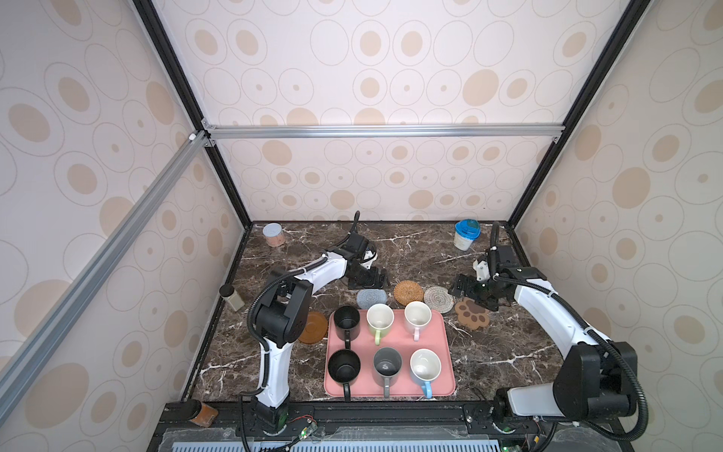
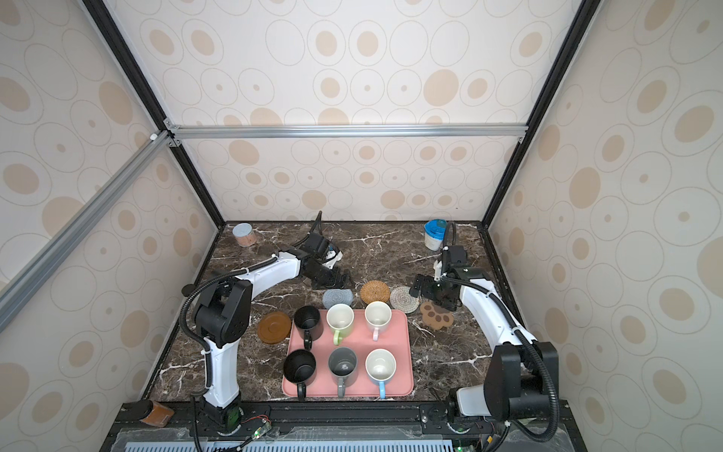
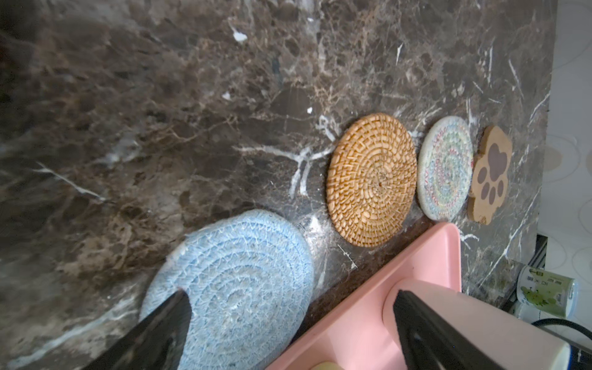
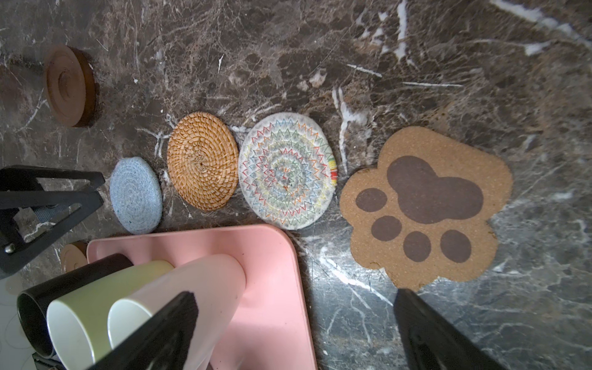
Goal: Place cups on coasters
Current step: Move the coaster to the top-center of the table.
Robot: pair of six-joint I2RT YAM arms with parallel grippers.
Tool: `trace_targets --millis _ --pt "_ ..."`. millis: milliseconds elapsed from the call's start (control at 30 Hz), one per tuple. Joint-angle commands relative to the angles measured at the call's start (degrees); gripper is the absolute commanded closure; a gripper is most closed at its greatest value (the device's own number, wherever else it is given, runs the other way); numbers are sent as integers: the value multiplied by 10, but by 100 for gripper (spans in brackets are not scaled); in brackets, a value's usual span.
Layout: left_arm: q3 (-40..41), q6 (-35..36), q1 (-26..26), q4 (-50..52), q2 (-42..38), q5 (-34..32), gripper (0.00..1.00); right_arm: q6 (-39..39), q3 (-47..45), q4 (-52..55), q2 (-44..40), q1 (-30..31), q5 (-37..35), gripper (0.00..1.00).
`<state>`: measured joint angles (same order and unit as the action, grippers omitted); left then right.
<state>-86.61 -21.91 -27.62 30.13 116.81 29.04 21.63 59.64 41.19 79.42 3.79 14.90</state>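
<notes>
My left gripper should move the crochet coaster outward into the open space (image 1: 386, 260) before I place cups, because the coaster sits tight against the pink tray's far edge.
Six cups stand on a pink tray (image 1: 446, 352): two black (image 1: 346, 319) (image 1: 344, 366), a pale green one (image 1: 379, 317), pale pink (image 1: 418, 316), grey (image 1: 387, 366) and light blue (image 1: 425, 366). Behind the tray lie the coasters: blue-grey crochet (image 1: 371, 298), orange rattan (image 1: 409, 291), whitish woven (image 1: 439, 299) and brown paw (image 1: 472, 313). A brown disc (image 1: 313, 326) lies left of the tray, another (image 4: 69, 85) farther back. My left gripper (image 1: 381, 281) (image 3: 291, 296) hangs open over the crochet coaster. My right gripper (image 1: 457, 289) (image 4: 294, 294) is open beside the paw, empty.
A pinkish can (image 1: 272, 234) stands at the back left and a white tub with a blue lid (image 1: 465, 234) at the back right. A small dark-capped bottle (image 1: 231, 296) stands by the left wall. Enclosure walls close in three sides.
</notes>
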Motion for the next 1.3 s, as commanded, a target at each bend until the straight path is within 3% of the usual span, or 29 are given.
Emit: trace_targets --millis 0,400,667,933,1267 --pt "-14 31 -7 31 15 18 0 -4 11 15 3 4 3 0" --pt "-51 14 -8 -8 94 -6 0 -1 -1 21 -4 5 -3 0" --pt "-201 -33 -8 -34 200 -17 0 3 3 23 -8 4 -4 0" --pt "-366 -52 -7 19 298 -69 0 8 3 24 -15 4 -4 0" --pt "-380 -62 2 13 308 -98 0 11 -2 21 -18 4 -1 0"
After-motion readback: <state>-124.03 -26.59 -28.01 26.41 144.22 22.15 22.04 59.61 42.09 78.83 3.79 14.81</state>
